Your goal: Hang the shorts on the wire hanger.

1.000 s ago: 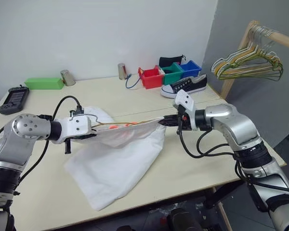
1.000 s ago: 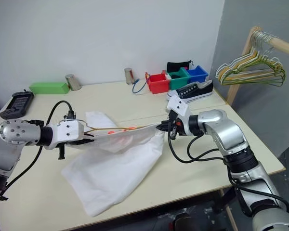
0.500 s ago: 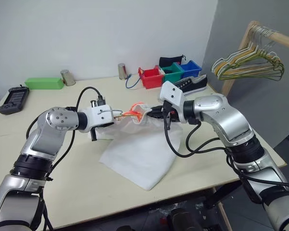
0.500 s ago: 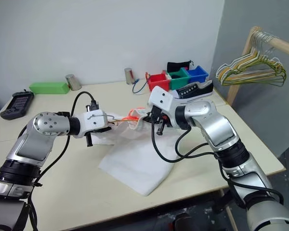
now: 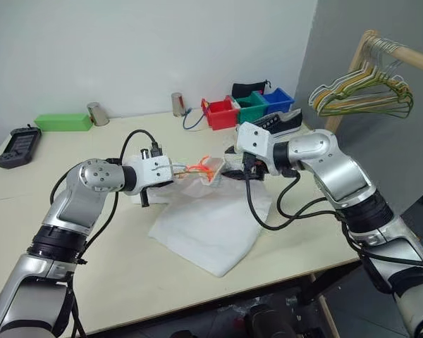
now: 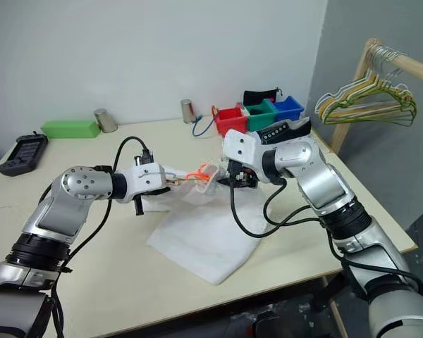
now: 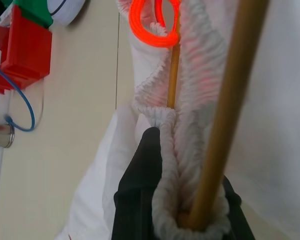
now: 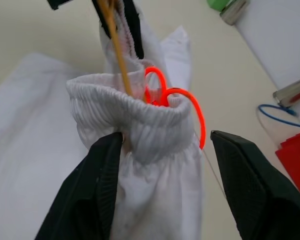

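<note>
My right gripper will bring the wire hanger (image 8: 120,60) along when it carries the shorts, because the hanger runs inside the gathered waistband (image 8: 135,120).
The white shorts (image 5: 204,225) lie spread on the table, their gathered waistband (image 8: 135,115) bunched up between my two grippers. The thin yellow-orange wire hanger (image 7: 225,115) runs inside the waistband, next to a bright orange loop (image 8: 187,107). My left gripper (image 7: 190,170) is shut on the waistband with the hanger wire pinched in it. In the left eye view it is at the cloth's left end (image 5: 175,171). My right gripper (image 8: 167,140) is open, its jaws wide on either side of the bunched waistband. One of its fingers (image 8: 100,175) touches the cloth.
Red, green and blue bins (image 5: 221,113) and a black-and-white shoe (image 5: 278,123) stand at the back right. A bunch of hangers (image 5: 363,98) hangs on a wooden rail at the right. A green box (image 5: 63,121), two metal cups (image 5: 96,113) and a black handset (image 5: 20,146) sit at the back left.
The two grippers came together, the left one moving right, so the stretched waistband bunched up. My right gripper opened and let go of it. The cloth settled on the table.
</note>
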Controlling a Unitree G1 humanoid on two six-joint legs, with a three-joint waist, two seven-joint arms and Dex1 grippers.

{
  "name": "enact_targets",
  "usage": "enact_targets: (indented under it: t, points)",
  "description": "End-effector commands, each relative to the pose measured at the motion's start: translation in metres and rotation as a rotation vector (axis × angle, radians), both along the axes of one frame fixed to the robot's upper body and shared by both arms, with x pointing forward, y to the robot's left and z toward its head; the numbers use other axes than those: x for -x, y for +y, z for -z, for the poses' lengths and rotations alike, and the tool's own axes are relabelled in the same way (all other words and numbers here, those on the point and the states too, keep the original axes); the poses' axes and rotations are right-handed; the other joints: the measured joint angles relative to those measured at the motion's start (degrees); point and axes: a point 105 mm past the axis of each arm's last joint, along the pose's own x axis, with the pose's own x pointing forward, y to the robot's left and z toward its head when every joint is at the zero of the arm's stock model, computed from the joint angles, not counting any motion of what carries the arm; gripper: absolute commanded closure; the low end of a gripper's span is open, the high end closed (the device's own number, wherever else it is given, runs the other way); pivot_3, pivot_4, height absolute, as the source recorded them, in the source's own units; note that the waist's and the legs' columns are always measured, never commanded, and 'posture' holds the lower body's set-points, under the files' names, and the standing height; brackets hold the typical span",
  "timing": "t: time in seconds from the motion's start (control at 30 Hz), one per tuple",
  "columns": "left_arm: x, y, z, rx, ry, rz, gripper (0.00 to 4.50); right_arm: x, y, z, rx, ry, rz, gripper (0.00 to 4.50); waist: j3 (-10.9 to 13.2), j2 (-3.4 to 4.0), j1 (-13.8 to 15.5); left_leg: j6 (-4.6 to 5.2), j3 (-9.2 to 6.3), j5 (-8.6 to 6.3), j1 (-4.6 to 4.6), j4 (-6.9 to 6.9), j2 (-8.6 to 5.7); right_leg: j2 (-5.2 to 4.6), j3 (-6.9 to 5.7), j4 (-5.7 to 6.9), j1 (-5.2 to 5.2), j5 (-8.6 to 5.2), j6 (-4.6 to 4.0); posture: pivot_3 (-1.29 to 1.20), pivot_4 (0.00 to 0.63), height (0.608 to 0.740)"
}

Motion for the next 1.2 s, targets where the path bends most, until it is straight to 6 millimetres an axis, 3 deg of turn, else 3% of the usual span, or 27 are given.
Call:
enact_targets:
  t: [0.03,0.1,0.37,0.57,0.77,0.87,1.07,1.2]
  points:
    - [-0.003,-0.013,-0.027,0.012,-0.097,0.050,4.50,-0.001,-0.005,0.003,0.085,-0.047,-0.028,0.49,0.00,0.00,-0.06,0.00,-0.01,0.00,0.00,-0.01,0.00,0.00,-0.01,0.00,0.00,0.00,0.00,-0.17,0.024,0.740]
    - [-0.003,-0.015,-0.029,0.016,-0.102,0.056,4.50,-0.004,-0.006,0.012,0.109,-0.032,-0.020,0.02,0.00,0.00,-0.10,0.00,0.00,0.00,0.01,-0.01,0.00,0.00,0.00,0.00,0.00,-0.01,0.01,-0.16,0.023,0.740]
    - [0.006,-0.024,-0.029,0.007,-0.104,0.087,4.50,-0.035,-0.013,0.029,0.211,-0.094,0.068,0.02,0.00,0.00,-0.14,0.00,0.02,0.00,0.03,-0.02,0.00,0.00,0.02,0.01,0.00,0.13,-0.21,-0.14,0.017,0.740]
    - [0.009,-0.028,-0.024,-0.014,-0.101,0.100,4.50,-0.041,-0.014,0.028,0.250,-0.144,0.052,0.02,0.00,0.00,-0.03,0.00,0.01,0.00,0.02,-0.02,-0.01,0.00,0.01,0.00,0.00,0.14,-0.24,-0.13,0.010,0.740]
    - [0.010,-0.034,-0.026,-0.018,-0.118,0.116,4.50,-0.045,-0.020,0.033,0.323,-0.218,0.038,1.41,-0.01,-0.01,0.02,-0.01,0.01,0.01,0.02,-0.01,-0.01,-0.01,0.01,0.01,0.00,0.15,-0.25,-0.13,0.000,0.740]
    - [0.008,-0.034,-0.027,-0.030,-0.128,0.116,4.50,-0.049,-0.026,0.038,0.361,-0.248,0.045,2.42,-0.01,-0.01,0.00,-0.01,0.00,0.01,0.03,-0.01,-0.02,-0.01,0.02,0.01,0.00,0.15,-0.25,-0.13,0.000,0.740]
    - [0.004,-0.036,-0.027,-0.047,-0.145,0.121,4.50,-0.053,-0.034,0.038,0.404,-0.293,0.054,3.67,-0.01,-0.01,-0.04,-0.02,0.01,0.01,0.03,-0.02,-0.02,-0.01,0.02,0.01,0.00,0.15,-0.26,-0.14,0.000,0.740]
    - [0.002,-0.039,-0.030,-0.043,-0.165,0.123,4.50,-0.055,-0.039,0.041,0.415,-0.298,0.060,4.24,-0.02,-0.01,-0.09,-0.02,0.01,0.02,0.03,-0.01,-0.02,-0.01,0.03,0.02,0.00,0.16,-0.26,-0.14,0.000,0.740]
